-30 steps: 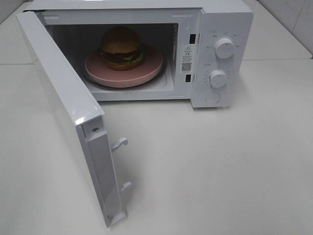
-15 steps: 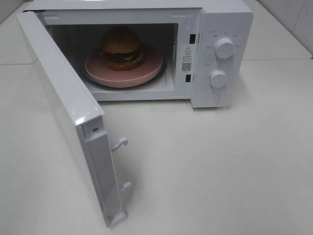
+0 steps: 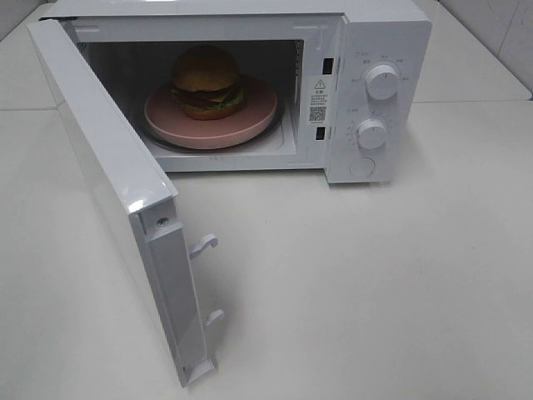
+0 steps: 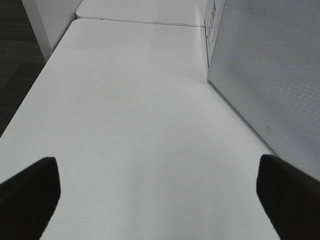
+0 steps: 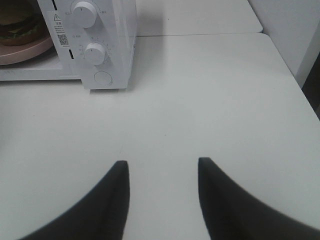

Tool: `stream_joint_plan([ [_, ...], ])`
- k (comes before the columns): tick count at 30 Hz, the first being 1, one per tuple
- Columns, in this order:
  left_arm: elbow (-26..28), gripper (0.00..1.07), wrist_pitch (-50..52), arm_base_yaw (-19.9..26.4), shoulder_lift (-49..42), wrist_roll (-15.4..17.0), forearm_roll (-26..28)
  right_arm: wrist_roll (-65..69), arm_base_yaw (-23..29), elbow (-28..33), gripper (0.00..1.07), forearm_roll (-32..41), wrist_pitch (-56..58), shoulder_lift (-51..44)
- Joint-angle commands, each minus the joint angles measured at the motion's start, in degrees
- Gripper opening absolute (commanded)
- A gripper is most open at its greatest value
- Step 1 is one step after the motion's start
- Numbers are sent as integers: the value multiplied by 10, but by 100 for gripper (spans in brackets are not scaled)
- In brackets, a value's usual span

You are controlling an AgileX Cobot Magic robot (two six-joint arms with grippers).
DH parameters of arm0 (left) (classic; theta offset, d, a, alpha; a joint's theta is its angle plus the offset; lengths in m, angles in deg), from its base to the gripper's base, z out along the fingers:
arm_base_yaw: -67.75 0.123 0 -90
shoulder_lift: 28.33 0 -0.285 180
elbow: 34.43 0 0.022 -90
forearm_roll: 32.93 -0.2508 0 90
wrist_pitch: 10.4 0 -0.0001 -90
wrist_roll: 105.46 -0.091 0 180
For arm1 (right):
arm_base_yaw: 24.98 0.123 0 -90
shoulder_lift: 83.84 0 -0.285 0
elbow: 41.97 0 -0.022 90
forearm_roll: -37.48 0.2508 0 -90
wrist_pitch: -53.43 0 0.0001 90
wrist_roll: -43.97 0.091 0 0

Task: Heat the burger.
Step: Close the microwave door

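Observation:
The microwave's door (image 3: 107, 125) is wide open and far from the robot's right gripper, so the left gripper should push the door's outer side (image 4: 277, 75) closed before the robot heats the burger.
The burger (image 3: 206, 79) has a brown-orange bun and sits on a round pink plate (image 3: 254, 117) inside the white microwave (image 3: 387, 42). The microwave's door (image 3: 108, 167) is swung wide open toward the front left. Neither gripper shows in the high view. In the left wrist view my left gripper (image 4: 157, 165) is open above bare table, with the door's meshed panel (image 4: 270, 75) beside it. My right gripper (image 5: 161, 162) hovers over the table in front of the control panel, its fingers apart with nothing between them. The burger (image 5: 17, 25) and plate (image 5: 25, 52) show at that view's edge.
The panel on the microwave's right side carries two white dials (image 3: 382, 81) (image 3: 371, 133) and a round button (image 3: 362, 167). Two latch hooks (image 3: 204, 244) stick out from the open door's edge. The white table (image 3: 375, 292) extends in front and to the right.

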Motion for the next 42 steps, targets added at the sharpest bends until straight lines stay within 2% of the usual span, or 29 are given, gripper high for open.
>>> stream_joint_plan([
  [1, 1, 102, 1, 2, -5, 1, 4, -4, -3, 4, 45, 2, -3, -15],
  [17, 7, 102, 10, 2, 13, -2, 4, -4, -3, 4, 45, 2, -3, -15],
  [21, 24, 102, 63, 2, 28, -1, 9, -4, -3, 4, 45, 2, -3, -15],
  [22, 23, 101, 116, 2, 45, -1, 10, -4, -3, 4, 45, 2, -3, -15],
  [24, 22, 100, 139, 2, 53, -1, 10, -4, -3, 4, 45, 2, -3, -15],
  [26, -9, 93, 226, 2, 93, -2, 9, -4, -3, 4, 45, 2, -3, -15],
  [29, -20, 89, 250, 2, 100, -2, 7, -4, -3, 4, 45, 2, -3, -15],
  [30, -53, 79, 325, 2, 118, -2, 6, -4, -3, 4, 45, 2, -3, -15],
  [31, -70, 73, 368, 2, 127, -2, 6, -4, -3, 4, 45, 2, -3, -15],
  [32, -70, 73, 368, 2, 127, -2, 6, -4, -3, 4, 45, 2, -3, -15],
  [33, -102, 56, 448, 2, 150, -2, 6, -4, -3, 4, 45, 2, -3, -15],
  [34, -135, 32, 537, 2, 178, -2, 6, -4, -3, 4, 45, 2, -3, -15],
  [35, -135, 32, 537, 2, 178, -2, 6, -4, -3, 4, 45, 2, -3, -15],
  [37, -167, 0, 637, 2, 223, 3, 7, -4, -3, 4, 45, 2, -3, -15],
  [40, -171, 0, 658, 2, 242, 3, 8, -4, -3, 4, 45, 2, -3, -15],
  [42, -172, 0, 714, 2, 313, 32, 8, -4, -3, 4, 45, 2, -3, -15],
])
